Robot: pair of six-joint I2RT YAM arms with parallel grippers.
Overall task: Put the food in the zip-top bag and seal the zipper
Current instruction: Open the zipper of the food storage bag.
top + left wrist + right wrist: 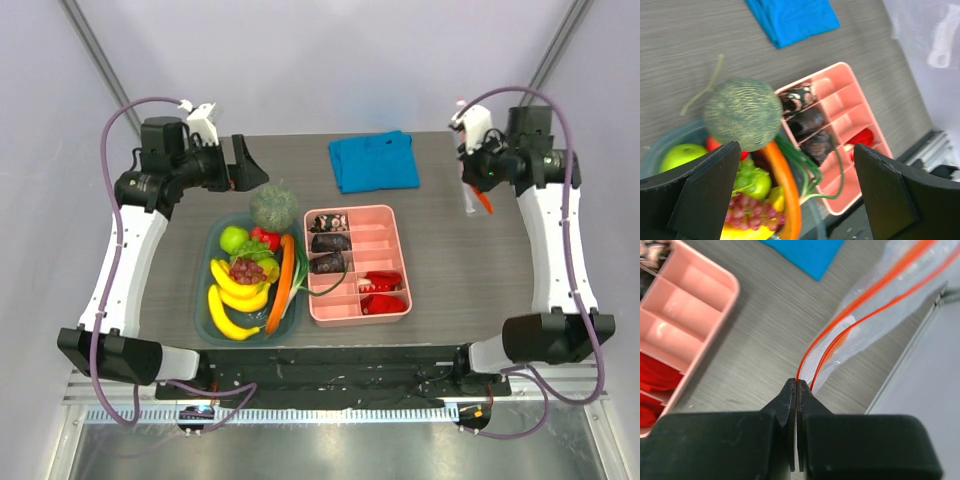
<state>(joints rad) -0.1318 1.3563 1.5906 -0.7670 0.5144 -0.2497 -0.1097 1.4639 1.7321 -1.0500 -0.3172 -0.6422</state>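
Observation:
The zip-top bag (467, 194) is hanging edge-on from my right gripper, a long way from the tray, so my left gripper needs to grab the bag's zipper over the pink box (374, 228).
The grey-green netted melon (272, 205) sits at the far end of a tray, with the green apple (233, 239), a small red fruit (266, 239) and the purple grapes (248, 270) beside it. My left gripper (243, 165) is open and empty, raised above and behind the melon (742, 114). My right gripper (797, 385) is shut on one lip of the orange-red zipper (825, 340) of the clear zip-top bag (875, 315). The other lip hangs apart from it. The bag (469, 197) hangs edge-on at the far right of the table.
The grey-blue tray (205, 300) also holds bananas (235, 290) and an orange carrot (283, 280). A pink divided box (357, 262) with dark and red items stands right of it. A blue cloth (373, 160) lies at the back centre. The table's right edge is near the bag.

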